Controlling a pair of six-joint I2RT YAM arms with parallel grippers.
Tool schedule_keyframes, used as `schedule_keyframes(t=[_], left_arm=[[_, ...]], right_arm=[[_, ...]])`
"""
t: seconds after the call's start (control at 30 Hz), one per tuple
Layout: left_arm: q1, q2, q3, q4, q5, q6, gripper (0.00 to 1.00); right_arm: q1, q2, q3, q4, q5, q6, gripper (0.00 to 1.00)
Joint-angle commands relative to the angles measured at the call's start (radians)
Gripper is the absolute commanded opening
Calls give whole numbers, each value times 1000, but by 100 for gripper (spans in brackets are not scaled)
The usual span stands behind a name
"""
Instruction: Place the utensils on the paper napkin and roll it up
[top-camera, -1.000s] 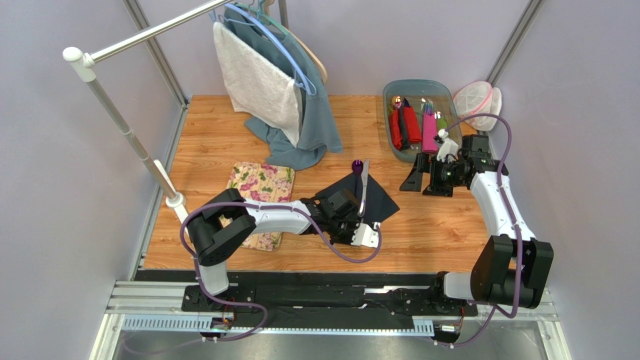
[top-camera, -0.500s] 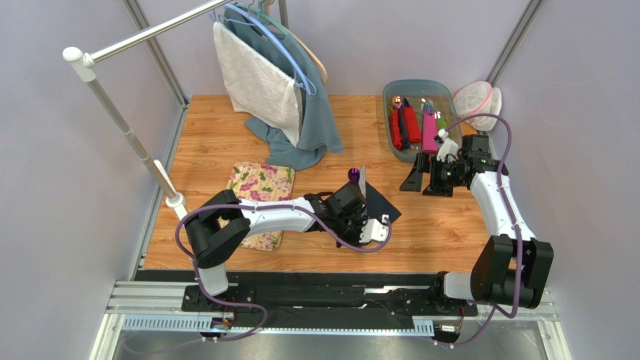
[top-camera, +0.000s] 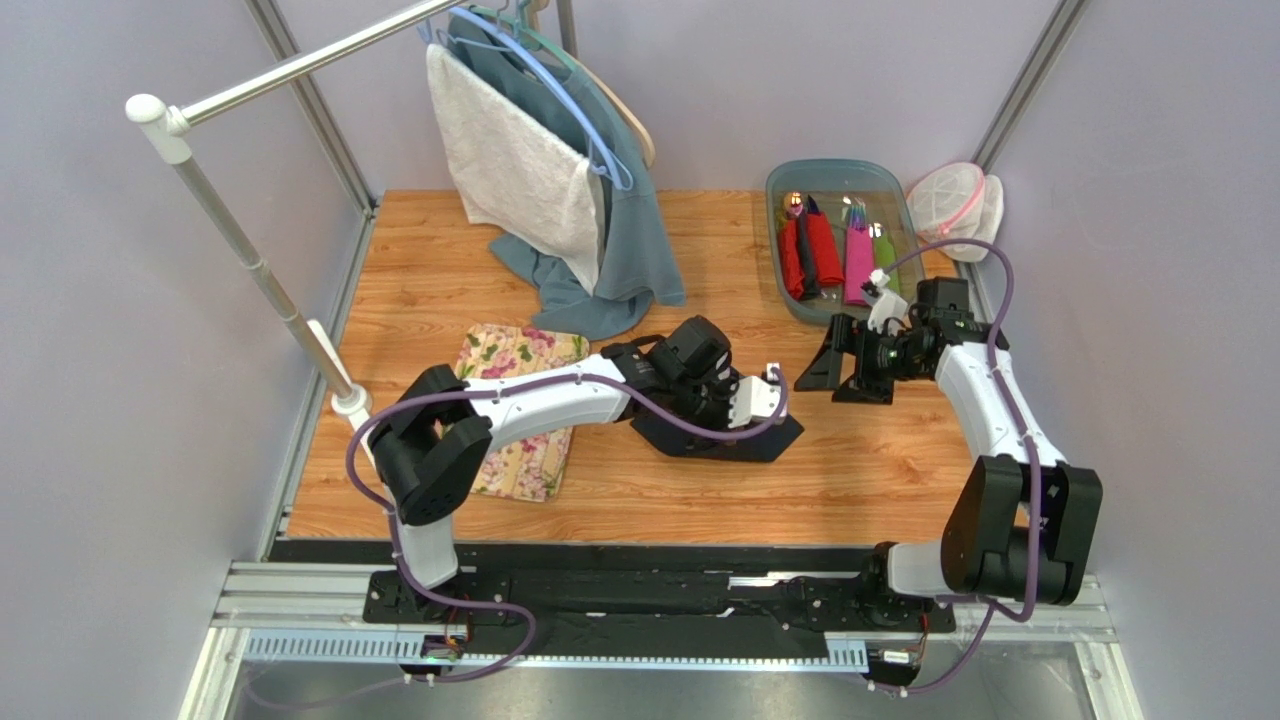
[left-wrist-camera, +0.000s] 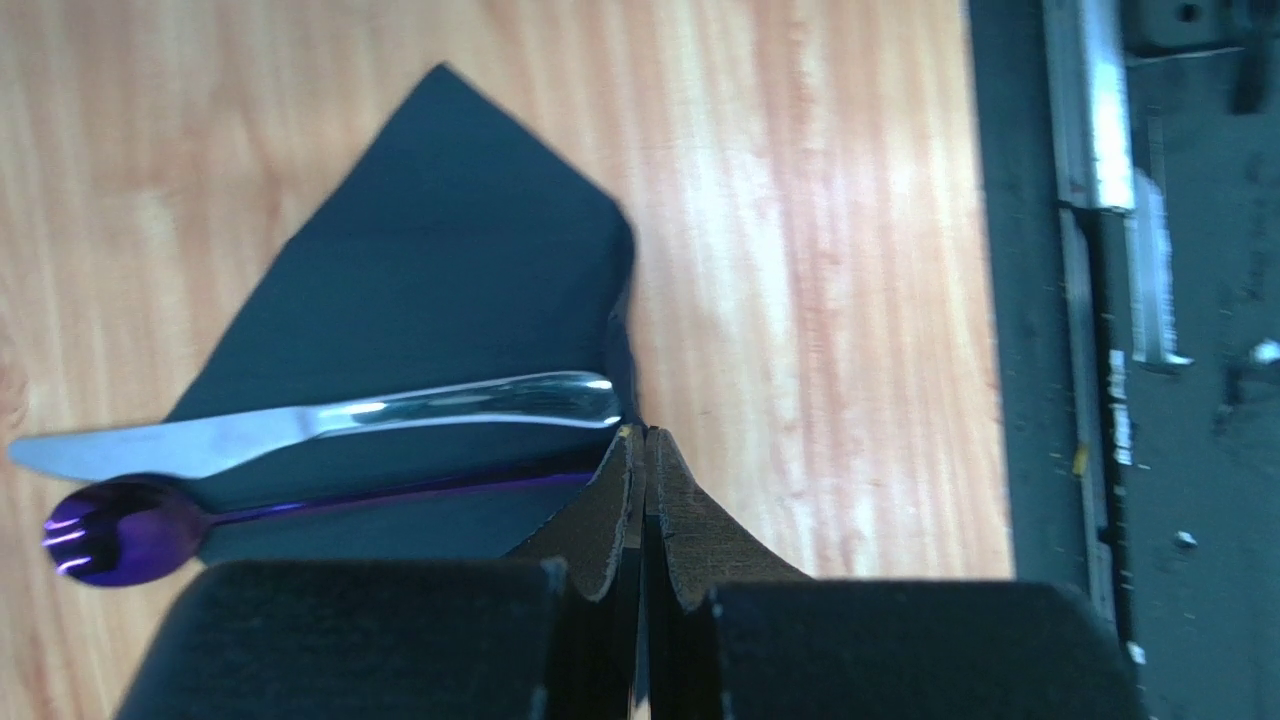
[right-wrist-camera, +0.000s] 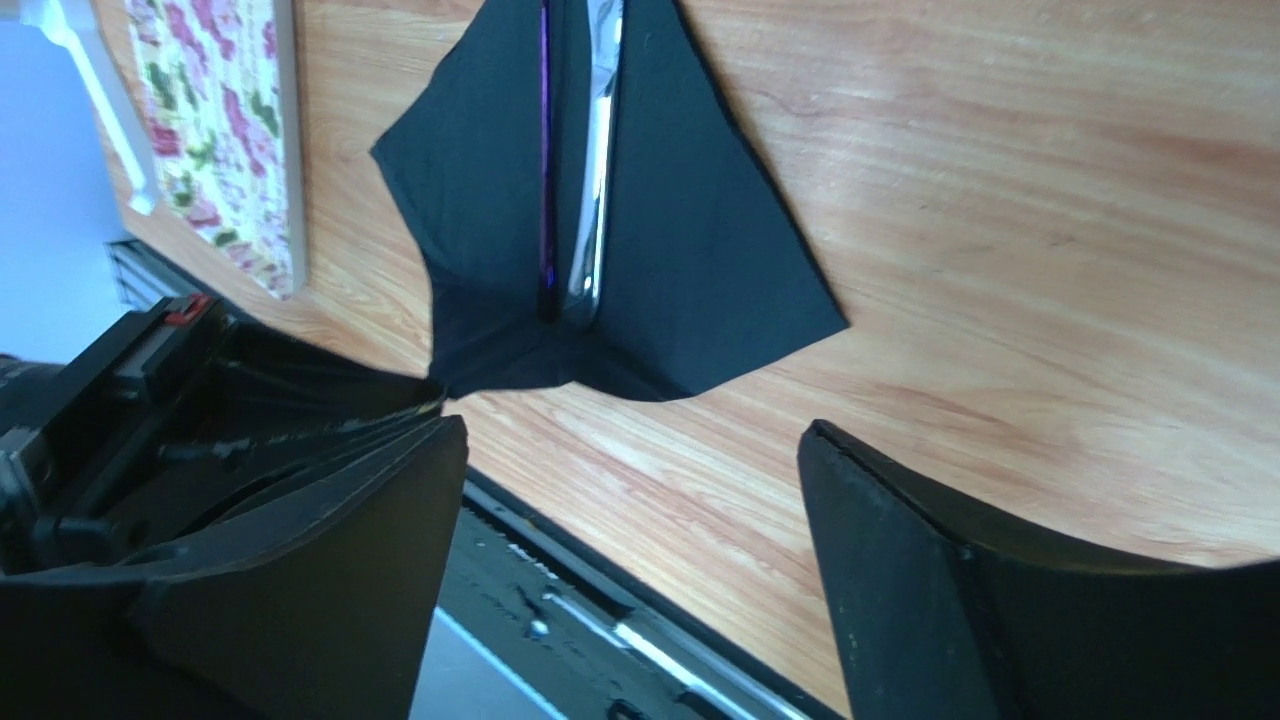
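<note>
I should hold the napkin's fold beside the knife handle with my right gripper while my left gripper takes a new grip by the spoon (right-wrist-camera: 478, 354), because the napkin's edge (right-wrist-camera: 639, 381) stands loose beside that handle.
The dark paper napkin (left-wrist-camera: 436, 285) lies spread on the wooden table, its near corner being folded over. It also shows in the top view (top-camera: 721, 444) and the right wrist view (right-wrist-camera: 676, 255). A silver knife-like utensil (left-wrist-camera: 331, 420) and a purple-tinted spoon (left-wrist-camera: 120, 533) lie side by side on it, and both show in the right wrist view as well, silver (right-wrist-camera: 597, 180) and purple (right-wrist-camera: 546, 150). My left gripper (left-wrist-camera: 646, 438) is shut, pinching the napkin's edge by the utensil handles (top-camera: 759, 413). My right gripper (right-wrist-camera: 631, 435) is open and empty, just right of the napkin (top-camera: 839, 375).
The floral mat (top-camera: 519, 368) lies left of the napkin, partly under my left arm. A grey bin (top-camera: 836, 165) with red, pink and green rolls stands at the back right. A clothes rail with hanging towels (top-camera: 541, 165) fills the back left. The metal base rail (left-wrist-camera: 1097, 150) runs along the near edge.
My left gripper has moved from the napkin's near corner up and toward the far side, drawing the napkin's edge with it. The utensils are now hidden under it from above. My right gripper shifted slightly left.
</note>
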Motion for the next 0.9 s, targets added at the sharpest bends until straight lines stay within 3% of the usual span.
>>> schedule_keyframes(t=[0.0,0.03,0.17,0.5,0.67,0.87], left_arm=[[26,55,55,0,-8,-6,0],[39,73,61,-2,-11,-6,0],[65,110,87,8,-28,-16,0],[85,157,109,35,-72,-35,0],[97,162,118,35,-98,-77,15],[118,162,115,14,-115,-146,22]], right_arm=[[-5,25,-19,14,-76,52,79],[-5,39,-21,11,-85,56,71],[-5,83,-35,6,-150,103,55],[52,172,-73,43,-210,183,42],[103,178,-91,89,-199,215,35],[190,142,-150,193,-158,284,24]])
